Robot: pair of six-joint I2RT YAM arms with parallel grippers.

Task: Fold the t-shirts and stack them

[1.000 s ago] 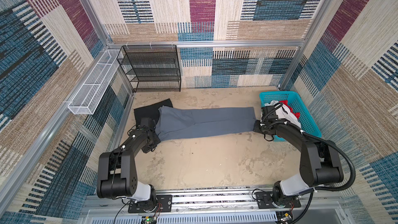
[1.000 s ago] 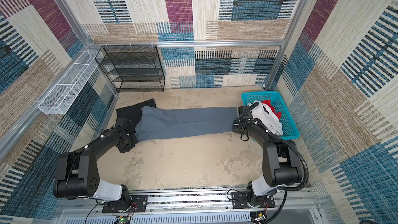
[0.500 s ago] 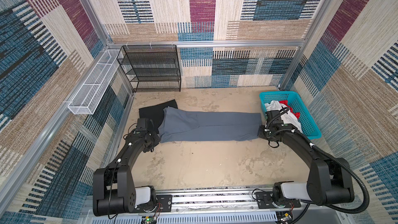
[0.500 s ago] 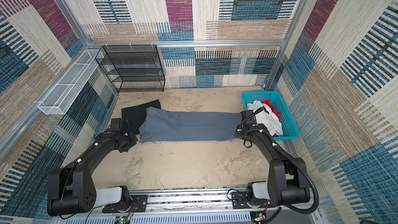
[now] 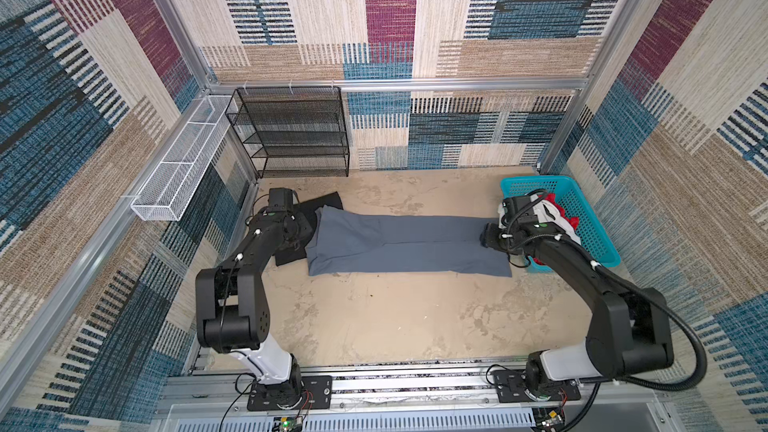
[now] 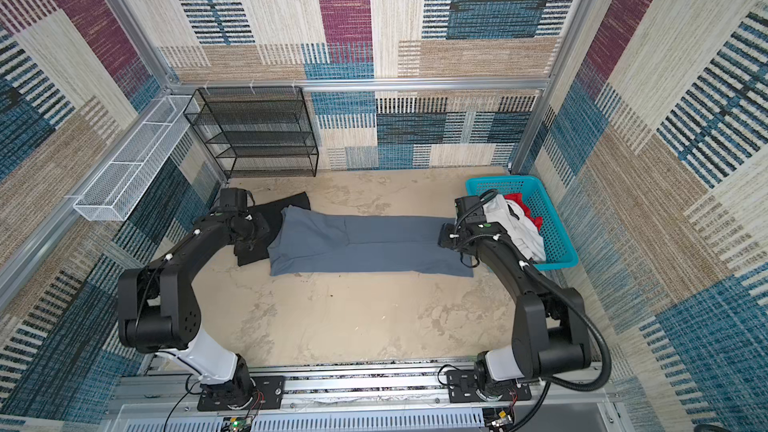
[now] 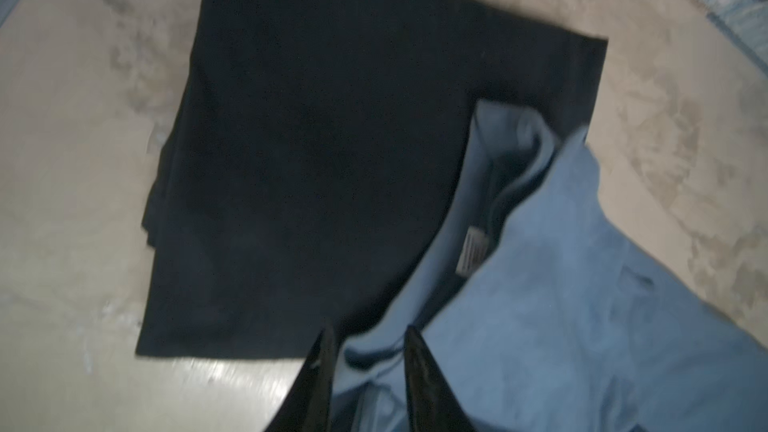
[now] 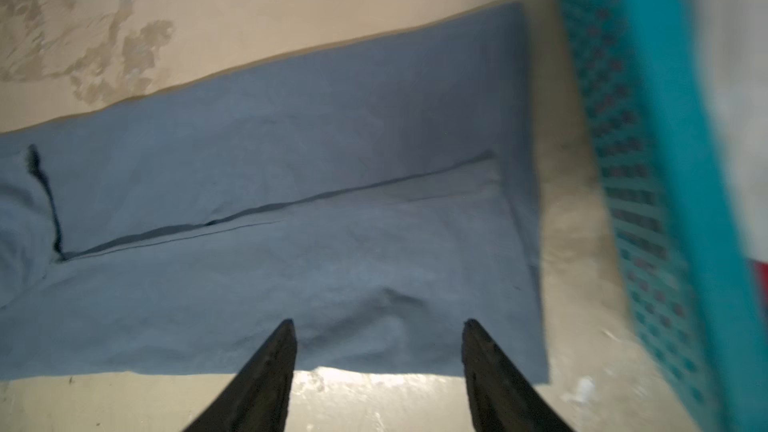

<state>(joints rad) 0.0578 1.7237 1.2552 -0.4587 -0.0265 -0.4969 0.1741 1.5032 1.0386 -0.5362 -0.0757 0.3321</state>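
Note:
The blue-grey t-shirt's end (image 5: 319, 232) lies over the folded black t-shirt, so my grippers should pull it clear and turn its basket end (image 5: 494, 263) toward the arm rail before folding.
The slate blue-grey t-shirt (image 5: 407, 245) (image 6: 365, 245) lies flat as a long folded strip across the floor. Its left end overlaps the folded black t-shirt (image 5: 328, 203) (image 7: 311, 160). My left gripper (image 5: 305, 238) (image 7: 368, 332) stands open at that end, hovering above the cloth (image 7: 582, 326) with nothing between its fingers. My right gripper (image 5: 488, 238) (image 8: 378, 322) is open wide over the strip's right end (image 8: 291, 201) and holds nothing. A white t-shirt (image 5: 548, 218) and a red one (image 5: 557, 201) sit in the turquoise basket (image 5: 598, 243).
The basket (image 8: 648, 160) stands close beside my right gripper, against the right wall. A black wire rack (image 5: 299, 130) stands at the back wall. A white wire tray (image 5: 178, 168) hangs on the left wall. The arm rail (image 5: 415, 384) runs along the front.
Both grippers have opened and let go of the blue-grey t-shirt's ends. The shirt has settled flat and straight on the floor, a little nearer the front.

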